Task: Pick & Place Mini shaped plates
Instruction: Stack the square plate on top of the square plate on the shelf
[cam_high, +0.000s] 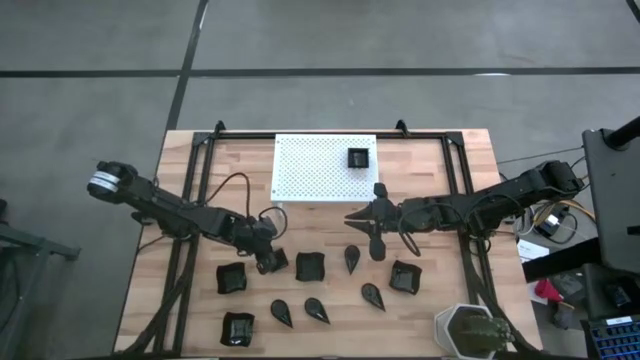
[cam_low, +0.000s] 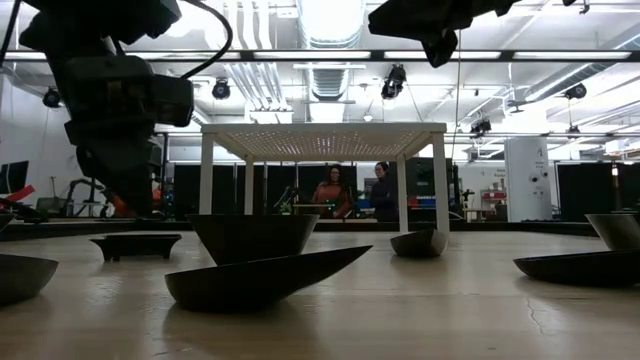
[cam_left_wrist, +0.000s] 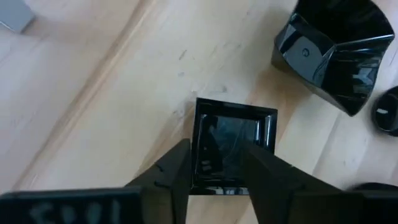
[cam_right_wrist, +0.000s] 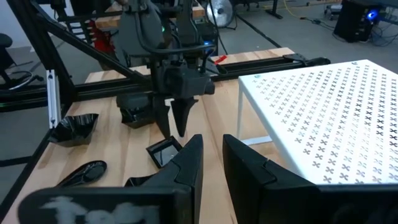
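Next, my left gripper goes down first, because it is hovering above the small square plate's rim (cam_low: 135, 239). It should then pinch that rim (cam_left_wrist: 196, 146) and after that pass the plate to my right gripper.
My left gripper (cam_left_wrist: 216, 149) is open and points down over a small square black plate (cam_left_wrist: 233, 130) that lies flat on the wooden table. One finger stands outside the plate's rim, the other over its inside. The low view shows a gap between the left gripper (cam_low: 128, 190) and that plate (cam_low: 135, 243). My right gripper (cam_right_wrist: 211, 146) is nearly shut and empty, raised above the table near the white stand's front edge (cam_high: 352, 217). One small square plate (cam_high: 358, 157) sits on top of the stand. Several other black plates, squares and teardrops, lie across the table's near half (cam_high: 309, 266).
The white perforated stand (cam_high: 325, 168) occupies the far middle of the table. A grey-green hexagonal pot (cam_high: 470, 330) sits at the near right corner. A raised-rim square plate (cam_left_wrist: 333, 53) lies close beside the left gripper. Black frame rails (cam_high: 200, 180) run along both table sides. People stand in the room behind.
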